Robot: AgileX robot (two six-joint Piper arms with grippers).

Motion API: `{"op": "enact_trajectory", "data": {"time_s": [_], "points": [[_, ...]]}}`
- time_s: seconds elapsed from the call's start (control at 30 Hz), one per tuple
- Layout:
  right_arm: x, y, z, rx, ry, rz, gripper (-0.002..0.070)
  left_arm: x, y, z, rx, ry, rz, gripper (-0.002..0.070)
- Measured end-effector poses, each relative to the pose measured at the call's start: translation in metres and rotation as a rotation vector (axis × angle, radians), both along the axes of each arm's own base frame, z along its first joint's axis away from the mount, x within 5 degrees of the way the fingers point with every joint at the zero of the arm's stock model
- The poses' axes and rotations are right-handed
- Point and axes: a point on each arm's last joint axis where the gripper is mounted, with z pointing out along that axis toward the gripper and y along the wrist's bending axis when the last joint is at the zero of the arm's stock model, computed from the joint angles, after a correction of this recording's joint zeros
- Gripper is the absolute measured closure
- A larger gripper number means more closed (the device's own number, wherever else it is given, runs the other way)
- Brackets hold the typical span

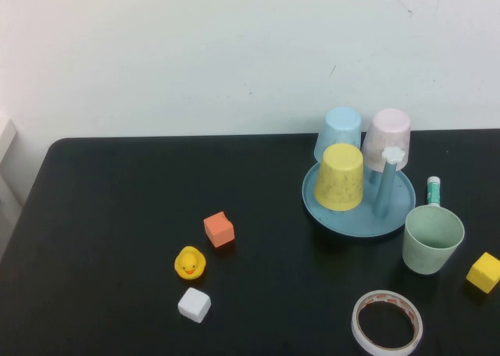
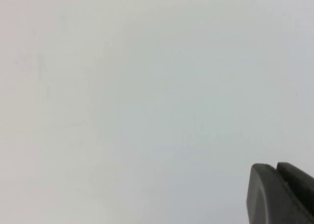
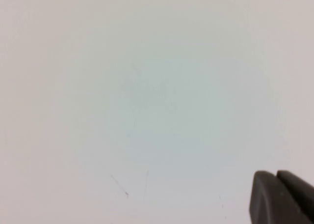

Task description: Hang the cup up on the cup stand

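The green cup stands with its opening up [image 1: 432, 243] but must hang with its opening down, so my right gripper should take the cup's rim [image 1: 462, 229] and offer its base to my left gripper.
The pale sage-green cup [image 1: 432, 238] stands upright, mouth up, on the black table just right of the cup stand [image 1: 355, 213]. The stand is a round blue dish with upright pegs; one peg with a white flower cap [image 1: 393, 154] is bare. A yellow cup [image 1: 339, 176], a light blue cup [image 1: 340, 131] and a pink cup [image 1: 387, 137] hang upside down on it. Neither arm shows in the high view. My left gripper [image 2: 275, 169] is shut and faces a blank white wall. My right gripper [image 3: 275, 175] is shut too, also facing the wall.
On the table lie an orange cube [image 1: 219, 229], a yellow rubber duck [image 1: 190, 263], a white cube [image 1: 194, 304], a tape roll [image 1: 387, 322], a yellow cube [image 1: 483, 272] and a glue stick [image 1: 433, 191]. The table's right edge is close to the green cup.
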Motion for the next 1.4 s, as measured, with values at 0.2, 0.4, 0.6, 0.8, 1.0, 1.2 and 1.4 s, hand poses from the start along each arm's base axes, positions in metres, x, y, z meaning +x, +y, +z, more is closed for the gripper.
{"op": "enact_trajectory", "data": {"time_s": [0.2, 0.4, 0.6, 0.8, 1.0, 1.2, 1.4], "points": [[-0.001, 0.000, 0.001, -0.002, -0.014, 0.000, 0.0678, -0.001, 0.000, 0.002, -0.034, -0.027, -0.012, 0.0676], [-0.002, -0.002, 0.019, -0.007, 0.139, -0.032, 0.0678, -0.005, 0.001, 0.011, -0.135, -0.137, -0.057, 0.0676], [-0.012, -0.006, 0.066, -0.059, 0.343, -0.090, 0.0678, -0.007, -0.002, 0.018, -0.142, -0.155, -0.093, 0.0676], [0.008, -0.008, 0.088, -0.144, 0.662, -0.110, 0.0678, -0.019, -0.001, 0.062, -0.056, 0.004, -0.038, 0.0676], [0.051, -0.004, 0.083, -0.197, 0.952, -0.023, 0.0678, -0.027, 0.002, 0.073, -0.076, 0.125, -0.013, 0.0676], [0.099, 0.009, 0.061, -0.219, 1.114, 0.161, 0.0678, -0.017, 0.001, 0.049, -0.110, 0.259, -0.017, 0.0676], [0.149, 0.016, 0.033, -0.155, 1.176, 0.258, 0.0636, -0.004, -0.004, 0.032, -0.221, 0.499, -0.079, 0.0676]]}}
